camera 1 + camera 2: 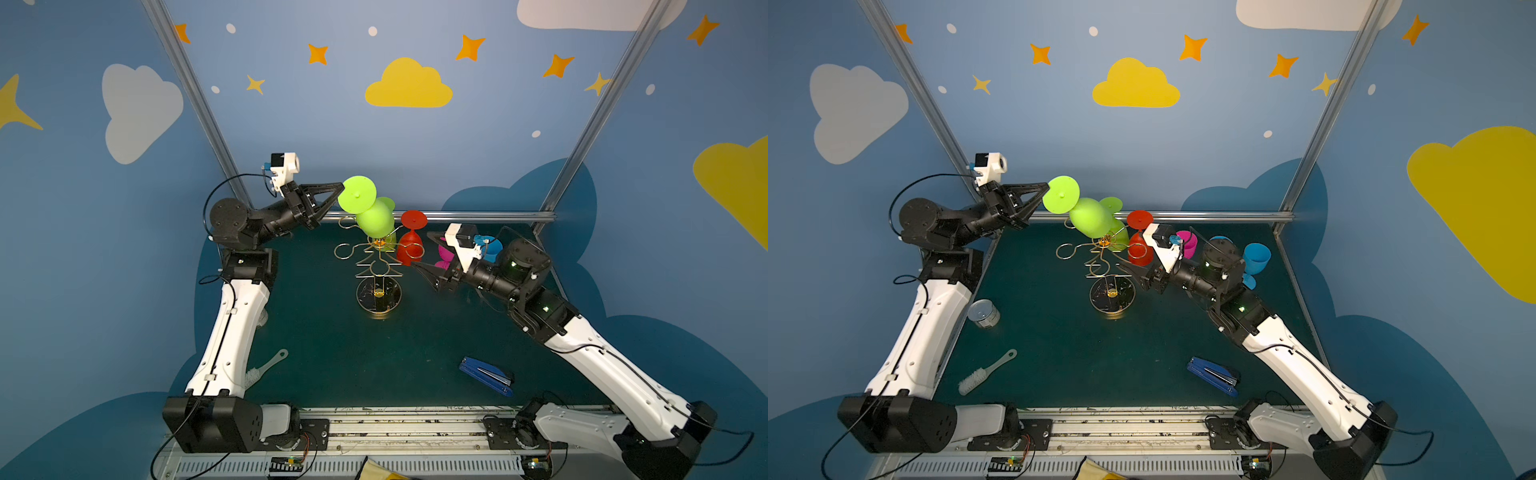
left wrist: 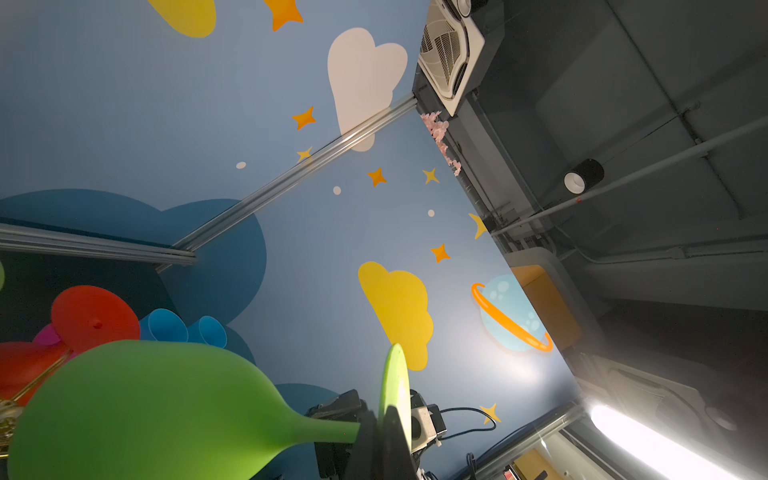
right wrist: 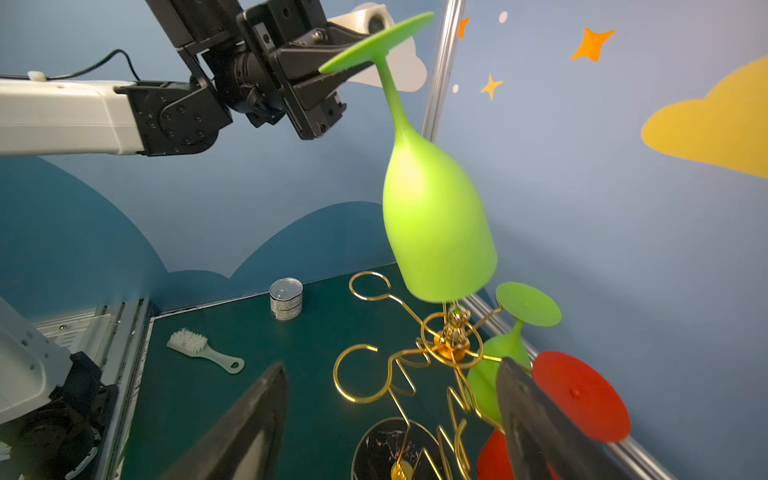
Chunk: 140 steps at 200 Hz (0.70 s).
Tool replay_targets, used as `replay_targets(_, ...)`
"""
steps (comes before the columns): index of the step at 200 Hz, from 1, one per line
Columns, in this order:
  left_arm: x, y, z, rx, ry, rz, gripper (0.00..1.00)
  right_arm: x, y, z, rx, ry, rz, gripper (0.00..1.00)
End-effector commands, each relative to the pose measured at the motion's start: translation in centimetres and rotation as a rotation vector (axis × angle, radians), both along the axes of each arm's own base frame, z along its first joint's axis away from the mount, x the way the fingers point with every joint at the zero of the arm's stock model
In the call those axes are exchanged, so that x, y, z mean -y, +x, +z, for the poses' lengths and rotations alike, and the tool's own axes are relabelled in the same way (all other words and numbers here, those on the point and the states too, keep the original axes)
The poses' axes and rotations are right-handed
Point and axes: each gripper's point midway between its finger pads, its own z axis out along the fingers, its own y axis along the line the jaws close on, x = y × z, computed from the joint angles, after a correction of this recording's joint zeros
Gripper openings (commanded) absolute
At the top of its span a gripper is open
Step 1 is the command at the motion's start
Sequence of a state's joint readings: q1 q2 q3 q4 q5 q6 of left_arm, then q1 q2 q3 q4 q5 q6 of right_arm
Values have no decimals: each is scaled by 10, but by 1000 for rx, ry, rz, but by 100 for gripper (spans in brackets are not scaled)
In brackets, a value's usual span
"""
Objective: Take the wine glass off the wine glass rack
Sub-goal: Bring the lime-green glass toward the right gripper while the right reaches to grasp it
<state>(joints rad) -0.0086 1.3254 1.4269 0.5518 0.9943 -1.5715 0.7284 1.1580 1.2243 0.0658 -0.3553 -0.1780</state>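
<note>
My left gripper should keep going, as the lime green glass's bowl (image 1: pixel 376 218) hangs free toward my open right gripper (image 1: pixel 429 253), and let go there once those fingers hold the bowl.
My left gripper (image 1: pixel 341 191) (image 3: pixel 332 68) is shut on the round foot of a lime green wine glass (image 1: pixel 376 218) (image 1: pixel 1090 218) (image 2: pixel 145 407) (image 3: pixel 436 224). The glass hangs bowl down and tilted, its rim just above the top of the gold wire wine glass rack (image 1: pixel 378 266) (image 1: pixel 1112 293) (image 3: pixel 449 345). A second green glass (image 3: pixel 528 305) and a red glass (image 1: pixel 409 247) (image 3: pixel 582 395) hang on the rack's arms. My right gripper (image 1: pixel 419 249) (image 3: pixel 392 363) stands open beside the rack's upper arms, next to the red glass, holding nothing.
A pink glass (image 1: pixel 1187 243) and two blue glasses (image 1: pixel 1256 257) stand on the mat behind my right arm. A tin can (image 1: pixel 983 313) and a brush (image 1: pixel 986 372) lie at the left, a blue stapler (image 1: pixel 486 376) at the front right. The back rail (image 1: pixel 478 216) runs close behind the rack.
</note>
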Motion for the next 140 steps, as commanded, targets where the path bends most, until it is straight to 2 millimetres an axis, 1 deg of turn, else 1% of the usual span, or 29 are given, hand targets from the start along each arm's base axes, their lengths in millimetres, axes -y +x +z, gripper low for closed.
replay_targets(1,10,-22,17,64,7,-33,3,-4,4,31,129,48,-15,81)
replay_targets(37,20,-27,13,56,4,-57,3,-17,16,34,153,48,-10,85)
replay_targets(85,36,-34,9,48,0,-102,3,-33,26,37,152,53,16,86)
replay_targets(114,44,-35,3,32,1,-121,3,-43,31,32,132,43,33,86)
replay_targets(140,47,-39,6,39,-7,-133,3,-51,34,26,106,38,44,86)
